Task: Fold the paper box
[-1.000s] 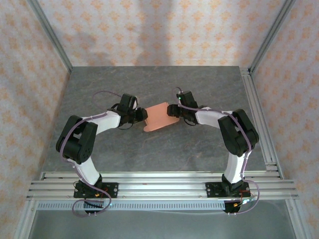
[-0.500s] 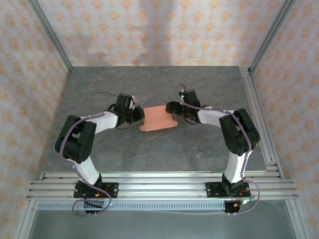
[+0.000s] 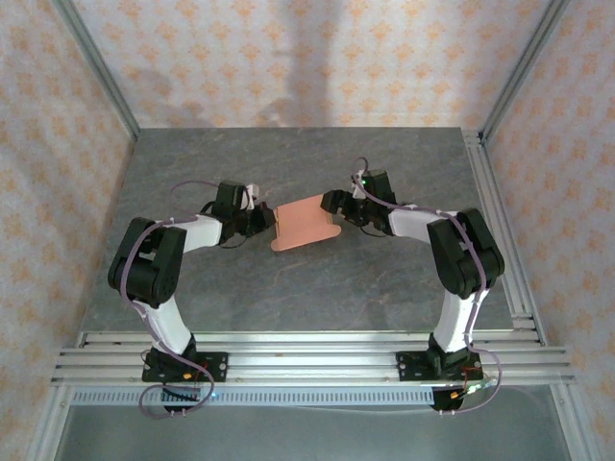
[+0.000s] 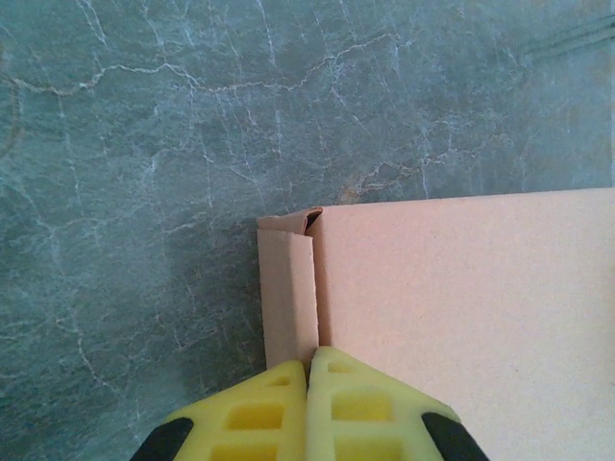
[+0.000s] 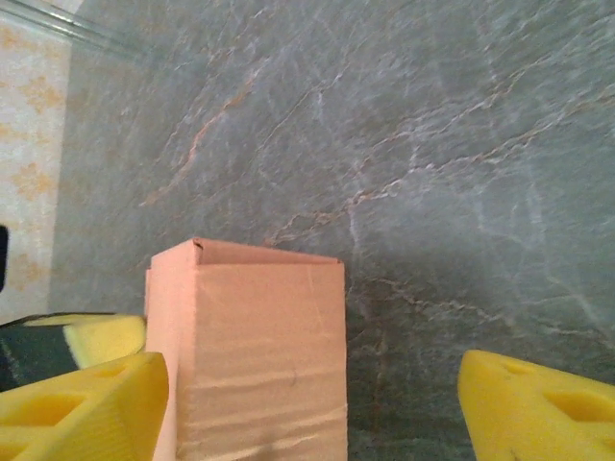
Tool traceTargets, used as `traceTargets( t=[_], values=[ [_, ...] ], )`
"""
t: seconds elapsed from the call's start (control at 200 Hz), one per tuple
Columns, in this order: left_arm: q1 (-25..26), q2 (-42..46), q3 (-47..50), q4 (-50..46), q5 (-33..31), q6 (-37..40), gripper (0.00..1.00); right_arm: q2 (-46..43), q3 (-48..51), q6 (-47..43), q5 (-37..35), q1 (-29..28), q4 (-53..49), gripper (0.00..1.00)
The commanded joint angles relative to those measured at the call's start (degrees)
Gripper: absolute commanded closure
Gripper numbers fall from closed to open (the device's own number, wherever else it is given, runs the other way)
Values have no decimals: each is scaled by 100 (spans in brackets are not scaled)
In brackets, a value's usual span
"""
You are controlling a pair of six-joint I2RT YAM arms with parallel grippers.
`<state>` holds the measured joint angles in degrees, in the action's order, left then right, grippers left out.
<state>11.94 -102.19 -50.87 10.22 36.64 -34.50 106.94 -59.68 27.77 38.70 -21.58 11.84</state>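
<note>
The paper box is lying flat and its front flap [image 3: 306, 242] sticks out. Next, my left gripper opens, grips the end [image 3: 278, 229] next to that flap and tilts the box up.
The paper box [image 3: 303, 223] is salmon-orange card, partly folded, lying on the grey table between the two arms. My left gripper [image 3: 268, 222] is at its left edge. In the left wrist view its yellow fingers [image 4: 309, 375] are pressed together on the fold where a narrow side flap [image 4: 286, 293] meets the broad panel [image 4: 461, 298]. My right gripper [image 3: 335, 205] is at the box's right end and stands open. In the right wrist view the box [image 5: 255, 355] stands between the spread jaws [image 5: 312, 403], close to the left finger [image 5: 86, 403] and well apart from the right one [image 5: 538, 399].
The grey marbled tabletop [image 3: 288, 163] stretches behind and in front of the box. Aluminium rails run along the near edge [image 3: 307, 351] and the right side [image 3: 500, 230]. Patterned walls enclose the back and sides. The left gripper's yellow finger [image 5: 91, 336] shows past the box in the right wrist view.
My left gripper has closed onto the box's left edge and drawn back slightly to the left. My right gripper has opened wider and moved a little right. The box has settled flatter.
</note>
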Motion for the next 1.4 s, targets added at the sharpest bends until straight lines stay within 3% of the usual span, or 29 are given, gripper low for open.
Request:
traceTargets(
  t=[0.0,0.526,0.621,0.786,0.861,1.036,1.141,1.266,1.391],
  values=[
    [-37,-135,134,-129,31,11,96,213,-57,302,633,8,188,26],
    [-58,-81,7,-188,-50,149,90,89,99,1320,1268,35,1347,55],
    [-58,112,-20,-269,-149,254,82,56,88,1335,1181,62,1271,59],
    [-32,731,119,-308,-466,826,51,-6,76,1331,1057,103,1146,61],
    [46,1114,260,-273,-836,1207,42,-32,62,1366,1039,128,1110,62],
    [497,1985,341,-619,-1917,2457,32,-121,53,1468,1026,249,1088,61],
    [1071,2376,359,-721,-2732,3398,23,-219,19,1448,1030,334,987,61],
    [1783,2707,515,-598,-3958,4430,4,-342,-52,1461,1085,438,867,61],
    [2362,2751,658,-351,-5122,5165,0,-434,-70,1553,1192,488,955,61]
  ],
)
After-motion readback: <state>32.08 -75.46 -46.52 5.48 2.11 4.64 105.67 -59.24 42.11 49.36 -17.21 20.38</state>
